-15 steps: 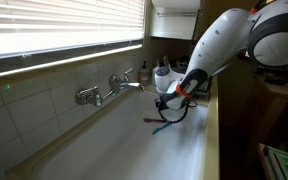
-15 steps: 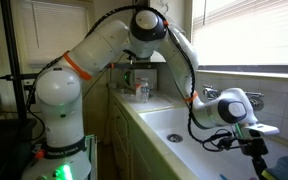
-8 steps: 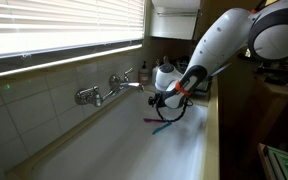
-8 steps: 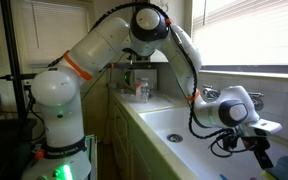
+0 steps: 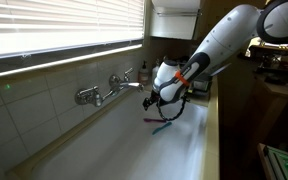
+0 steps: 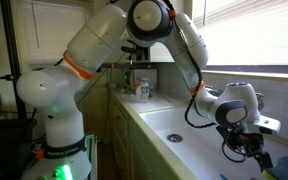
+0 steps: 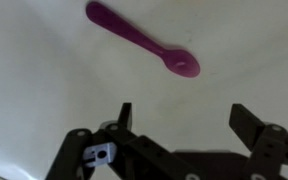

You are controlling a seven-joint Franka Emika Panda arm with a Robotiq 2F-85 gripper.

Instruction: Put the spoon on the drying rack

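Next, I turn my gripper so its fingers go on either side of the spoon's narrow width and then grip the bowl (image 7: 182,63), because the purple spoon's handle (image 7: 127,30) lies at a slant across the way my gripper closes.
The purple spoon (image 7: 144,40) lies flat on the white sink floor (image 7: 44,90), at the top of the wrist view, bowl to the right. My gripper (image 7: 182,110) is open and empty. It hangs above the sink floor, apart from the spoon, which lies beyond its fingertips. In both exterior views the gripper (image 5: 160,105) (image 6: 249,152) points down into the sink basin (image 5: 114,140) (image 6: 179,135). A small reddish streak (image 5: 152,120) under it looks like the spoon. I can make out the drying rack in the first exterior view, on the counter at the far end of the sink, partly behind the arm.
A slim teal utensil (image 5: 165,127) lies on the sink floor next to the spoon. A wall faucet (image 5: 109,88) sticks out over the basin. Bottles and small items (image 6: 139,90) stand on the counter at the sink's end. Window blinds run above.
The arm has shifted a little over the sink and the gripper has swung slightly. The gripper stays open and the spoon has not moved.
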